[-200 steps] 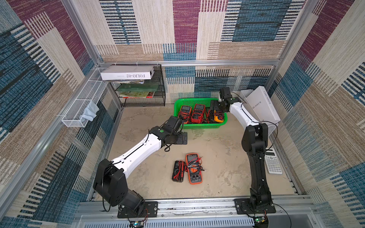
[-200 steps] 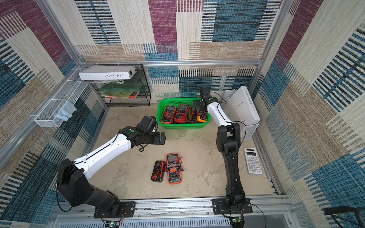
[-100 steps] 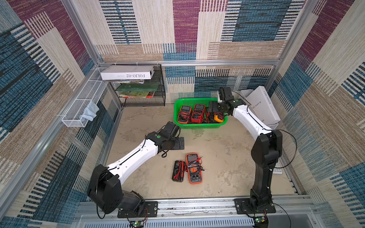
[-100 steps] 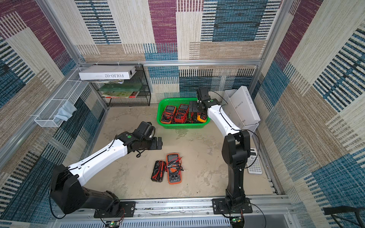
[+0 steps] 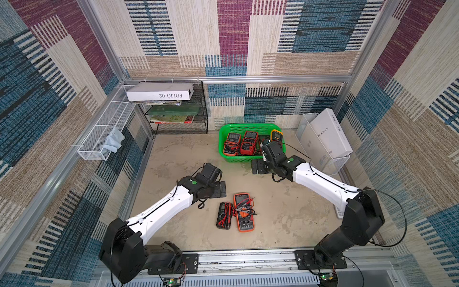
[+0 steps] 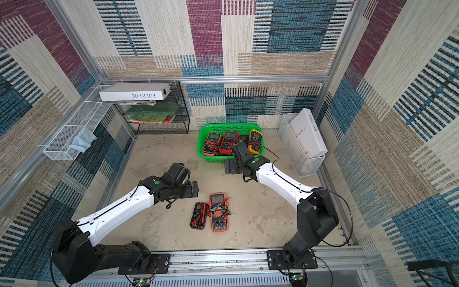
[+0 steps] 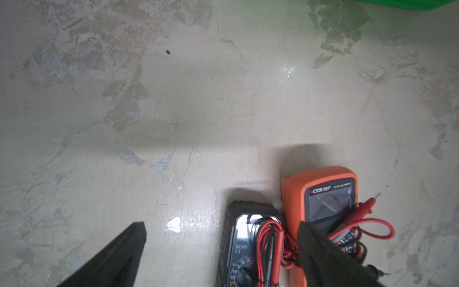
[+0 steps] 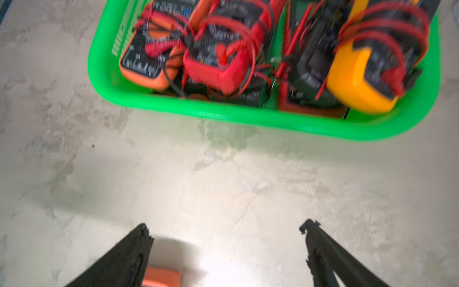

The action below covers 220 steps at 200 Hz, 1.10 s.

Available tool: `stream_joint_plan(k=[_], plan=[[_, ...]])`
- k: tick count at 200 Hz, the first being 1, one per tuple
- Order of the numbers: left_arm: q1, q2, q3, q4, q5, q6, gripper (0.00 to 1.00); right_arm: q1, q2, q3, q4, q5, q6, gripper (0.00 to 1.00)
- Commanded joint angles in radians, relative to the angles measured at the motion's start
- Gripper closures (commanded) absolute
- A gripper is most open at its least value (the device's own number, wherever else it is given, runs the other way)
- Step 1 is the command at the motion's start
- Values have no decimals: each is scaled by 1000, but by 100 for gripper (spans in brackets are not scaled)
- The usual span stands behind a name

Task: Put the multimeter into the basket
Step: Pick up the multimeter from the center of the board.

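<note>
The orange multimeter lies tight against the black multimeter's side (image 5: 232, 211), so my left gripper should wait while my right gripper takes the orange multimeter (image 5: 244, 212) to the basket.
The bright green basket (image 5: 239, 159) (image 6: 213, 159) (image 8: 248, 116) stands at the back of the floor and holds several multimeters wrapped in red leads. Two more multimeters lie side by side near the front: an orange multimeter (image 5: 244, 212) (image 6: 218, 216) (image 7: 293, 198) and a black multimeter (image 5: 224, 215) (image 6: 199, 215) (image 7: 236, 248). My left gripper (image 5: 218, 190) (image 7: 221, 225) hangs open just behind them, with the black one's top end between its fingers, untouched. My right gripper (image 5: 257, 167) (image 8: 224, 226) is open and empty over the floor in front of the basket.
A black mesh shelf rack (image 5: 178, 116) with books stands at the back left. A white wire bin (image 5: 104, 134) hangs on the left wall. Another white bin holding a white box (image 5: 327, 134) stands at the right. A calculator (image 5: 339, 212) lies behind the right arm.
My right gripper has drawn back out of the basket and moved in front of it. The left gripper has moved forward, closer to the two multimeters on the floor.
</note>
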Motion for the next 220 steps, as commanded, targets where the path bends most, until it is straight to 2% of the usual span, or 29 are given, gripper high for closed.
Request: stream_joint_plan(k=[1, 53, 90, 128, 161, 220], plan=[[3, -17, -27, 5, -18, -29, 0, 66, -61, -98, 30, 47, 99, 1], [6, -24, -75, 25, -2, -57, 0, 240, -182, -304, 22, 78, 286, 0], [8, -24, -73, 27, -3, -50, 0, 347, -172, -322, -3, 106, 356, 0], [8, -25, -72, 31, -3, -45, 0, 458, -100, -297, -27, 132, 406, 0], [8, -26, -73, 33, -3, -43, 0, 508, -27, -264, -37, 143, 428, 0], [9, -26, -82, 42, -7, -38, 0, 528, 52, -227, -25, 126, 415, 0]])
